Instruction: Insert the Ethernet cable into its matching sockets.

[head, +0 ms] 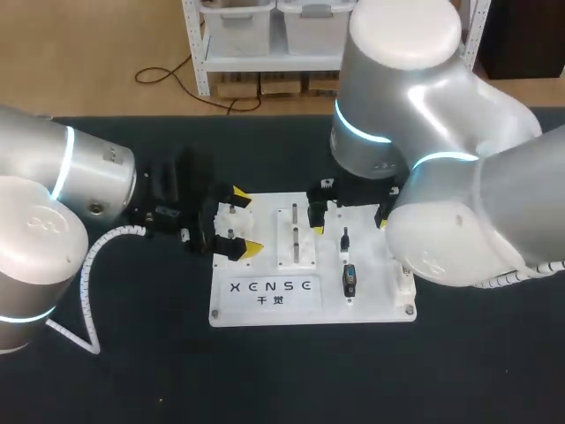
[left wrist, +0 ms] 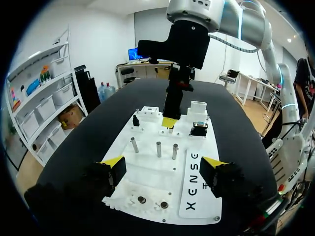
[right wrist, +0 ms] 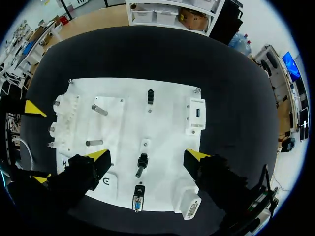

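The short black plug [right wrist: 142, 164] should come loose and leave its white holder behind when the robot lifts it, because a screw [right wrist: 145, 144] holds the holder down.
A white board [head: 265, 305] lies mid-table and carries small plugs and socket blocks. No loose Ethernet cable shows in any view. My right gripper [right wrist: 147, 156] hangs open above the board, with a short black plug [right wrist: 141, 164] on the board below the gap between its fingers. A white socket block [right wrist: 198, 114] stands ahead of it and another [right wrist: 191, 209] lies under its finger. In the head view the right gripper [head: 350, 225] is partly hidden by its own arm. My left gripper [left wrist: 162, 164] is open over the board's left end [head: 245, 223], holding nothing.
Three upright metal pegs [left wrist: 158, 149] stand on the board ahead of the left gripper, with a white geared part [left wrist: 147, 199] under it. A small metal-faced connector [head: 350, 281] sits near the board's front. The black tabletop [head: 291, 380] surrounds the board.
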{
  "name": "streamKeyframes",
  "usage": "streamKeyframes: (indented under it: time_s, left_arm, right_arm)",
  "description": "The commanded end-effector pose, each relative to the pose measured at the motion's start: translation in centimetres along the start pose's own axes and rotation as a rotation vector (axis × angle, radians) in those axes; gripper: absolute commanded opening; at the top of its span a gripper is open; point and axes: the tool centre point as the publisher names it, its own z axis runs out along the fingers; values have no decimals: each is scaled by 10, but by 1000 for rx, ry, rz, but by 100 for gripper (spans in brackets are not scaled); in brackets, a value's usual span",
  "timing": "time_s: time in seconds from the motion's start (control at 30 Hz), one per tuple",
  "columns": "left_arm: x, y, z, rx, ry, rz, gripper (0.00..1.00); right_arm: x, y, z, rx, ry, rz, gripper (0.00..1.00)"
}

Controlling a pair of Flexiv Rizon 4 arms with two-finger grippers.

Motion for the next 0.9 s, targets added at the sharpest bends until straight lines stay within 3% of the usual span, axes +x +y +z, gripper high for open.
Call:
streamKeyframes:
  time_s: [0.03, 0.43, 0.8, 0.87, 0.9]
  left_arm:
    - [2, -1, 0, -4, -8, 2, 100]
    - [2, -1, 0, -4, -8, 2, 100]
    - [2, -1, 0, -4, -8, 2, 100]
    - [2, -1, 0, -4, -8, 2, 100]
    - [2, -1, 0, -4, -8, 2, 100]
  right_arm:
    - [1, 1, 4, 6, 5, 6, 100]
    - [8, 4, 12, -5, 50, 0, 100]
    - [10, 4, 17, -12, 69, -26, 73]
    - [10, 4, 18, -10, 66, -30, 55]
    - [10, 4, 18, -9, 66, -32, 57]
